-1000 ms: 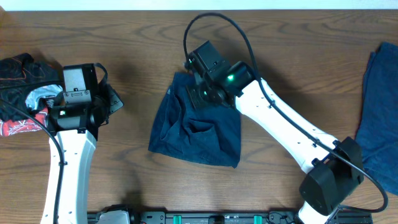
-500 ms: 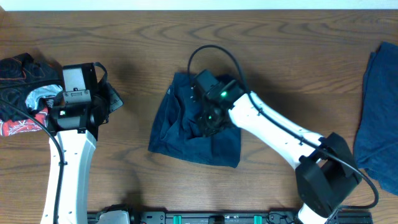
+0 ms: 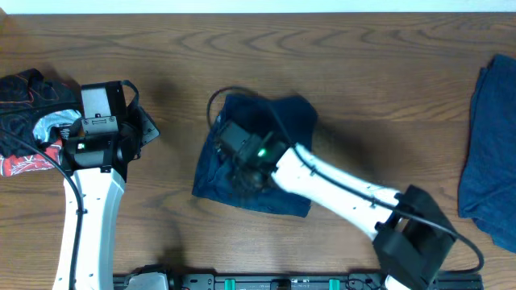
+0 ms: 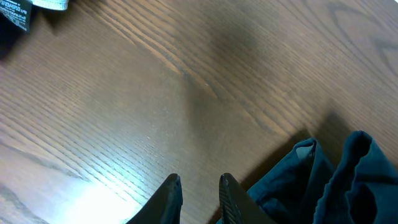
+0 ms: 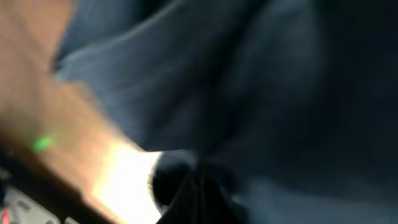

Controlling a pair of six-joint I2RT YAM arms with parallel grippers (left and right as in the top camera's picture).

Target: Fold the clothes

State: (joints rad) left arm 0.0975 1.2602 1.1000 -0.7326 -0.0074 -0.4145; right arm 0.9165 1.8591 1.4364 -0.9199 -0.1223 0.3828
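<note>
The robot's right gripper is reaching across to the shorts' side nearest the left gripper, so next the right gripper moves back to the opposite edge to make room for the left gripper.
Dark navy shorts lie crumpled in the middle of the table. My right gripper is low over their lower-left part. In the blurred right wrist view its fingers meet in a point against dark cloth, and I see no fold held between them. My left gripper hovers left of the shorts over bare wood. Its fingers stand slightly apart with nothing between them, and the shorts' edge lies just to their right. A second blue garment lies at the right edge.
A pile of black, red and white clothes sits at the far left beside the left arm, and a white tag of it shows in the left wrist view. Bare wooden table stretches along the back.
My right gripper has swept from the shorts' top edge down and left across the cloth, uncovering their upper right part. The left arm has stayed in place.
</note>
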